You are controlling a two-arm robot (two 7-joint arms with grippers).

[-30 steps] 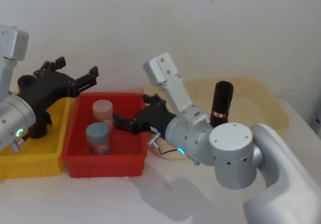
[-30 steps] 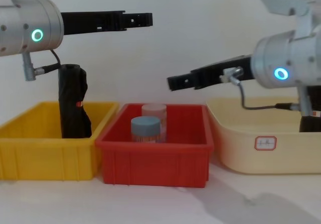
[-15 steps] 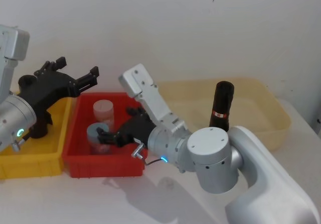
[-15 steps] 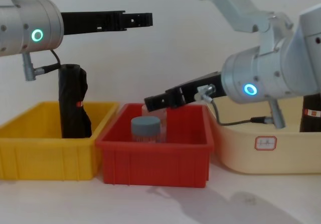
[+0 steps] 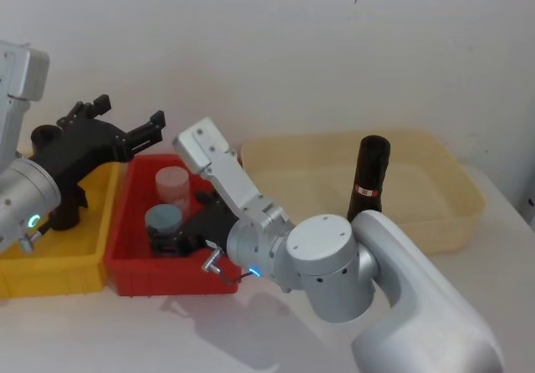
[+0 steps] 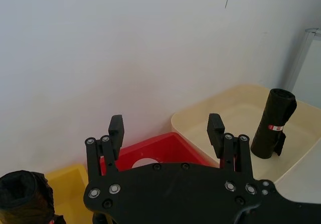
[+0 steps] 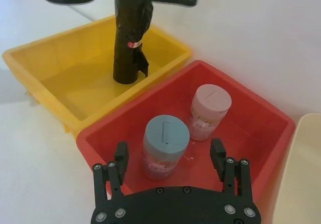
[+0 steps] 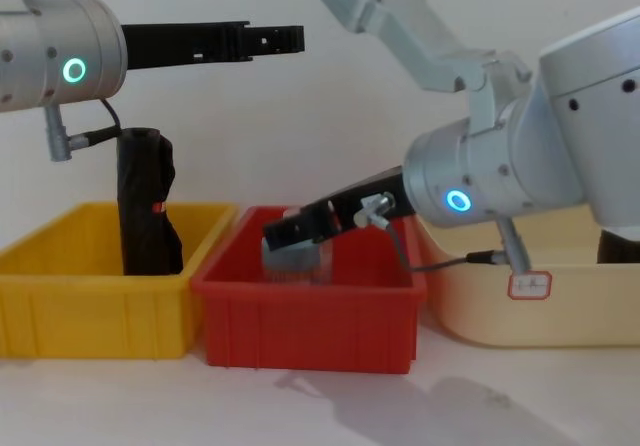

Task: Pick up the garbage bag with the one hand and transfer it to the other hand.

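Note:
The blue lid [image 7: 167,133] sits evenly in place with its flap flush. The jar's body [image 7: 158,165] will come along, hanging below the lid, when I lift by the lid.
The garbage bag [image 5: 370,176], a smooth black roll with a red-and-white band, stands upright in the cream tub [image 5: 451,214]; the left wrist view shows the garbage bag [image 6: 272,123] too. My left gripper [image 5: 128,112], the one hand with the green ring, hovers open and empty above the yellow bin, high over the bins [image 8: 288,36]. My right gripper [image 5: 171,241], the other hand with the blue ring, is open and low inside the red bin [image 8: 300,291]. Its fingers [image 7: 121,156] straddle a blue-lidded jar [image 7: 165,146] without closing on it.
A lumpier black roll [image 8: 145,206] leans in the yellow bin [image 8: 60,306]. A pink-lidded jar [image 7: 210,108] stands behind the blue one in the red bin. The three containers sit side by side against a white wall; the table in front of them is bare.
My right arm swung left from beside the cream tub and dropped into the red bin, its open fingers now around the blue-lidded jar. The left arm and the garbage bag stayed still.

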